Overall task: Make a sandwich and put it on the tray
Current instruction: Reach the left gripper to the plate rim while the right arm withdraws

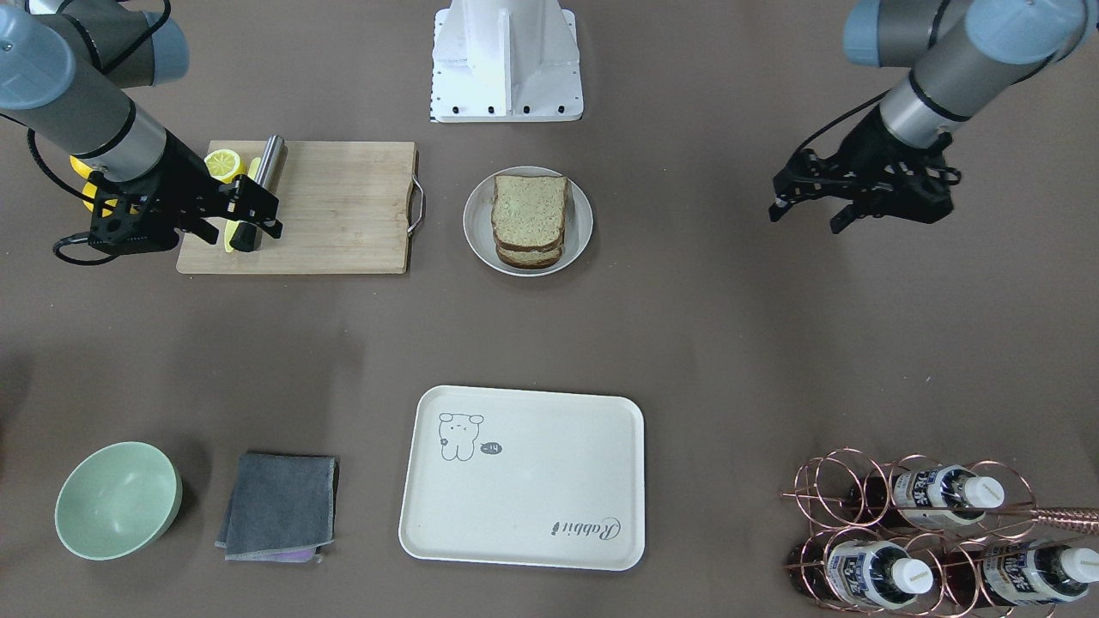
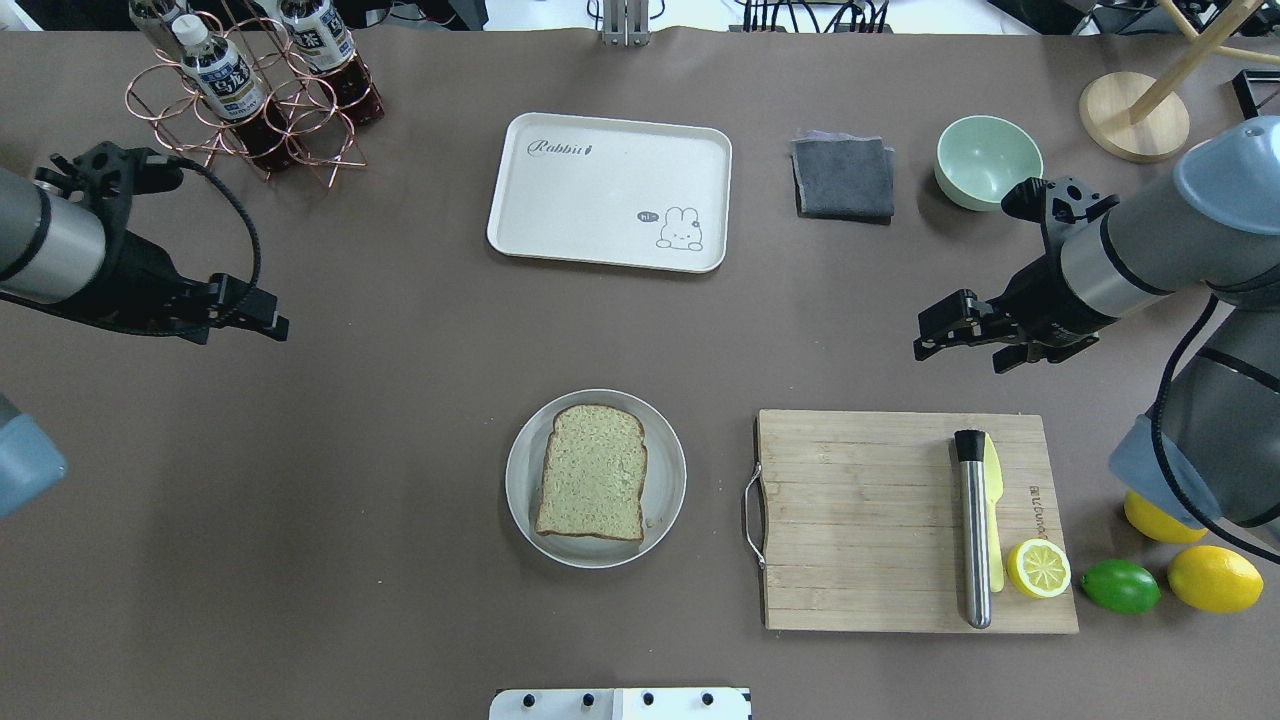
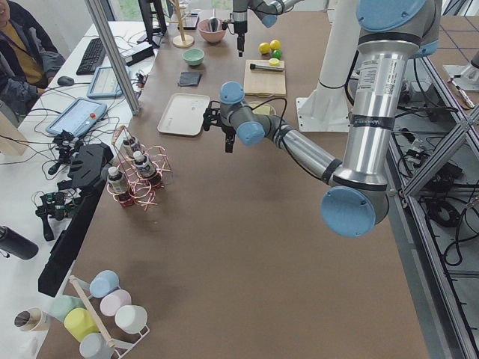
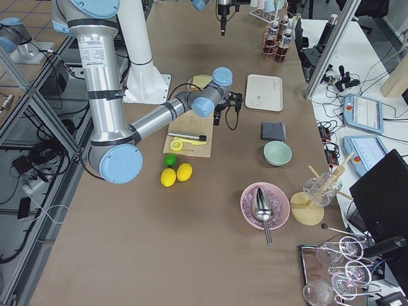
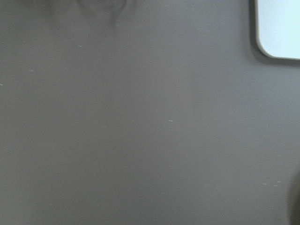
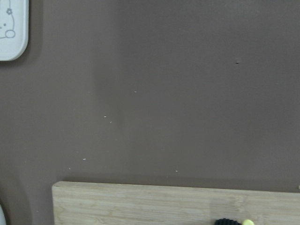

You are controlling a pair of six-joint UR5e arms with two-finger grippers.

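Observation:
The stacked bread slices (image 1: 530, 218) are inside the plate's raised rim (image 1: 588, 221), so they will stay stacked and move along with the plate when I carry it.
Two bread slices (image 1: 529, 209) lie stacked on a round plate (image 1: 477, 233) at the table's middle; they also show in the overhead view (image 2: 593, 485). No egg is in view. The cream-white tray (image 2: 610, 190) with the "Rabbit" script lies empty beyond the plate and also shows from the front (image 1: 522, 476). My left gripper (image 2: 268, 322) hovers open and empty to the left, well apart from the plate. My right gripper (image 2: 955, 345) hovers open and empty just beyond the cutting board's far edge. One tray corner shows in the left wrist view (image 5: 281, 28), another in the right wrist view (image 6: 11, 33).
A wooden cutting board (image 2: 860, 520) right of the plate carries a steel muddler (image 2: 972, 530) and a lemon half (image 2: 1038, 568). A lime and lemons (image 2: 1120, 586) lie beside it. A grey cloth (image 2: 843, 178), a green bowl (image 2: 988, 160) and a copper bottle rack (image 2: 250, 90) stand along the far side.

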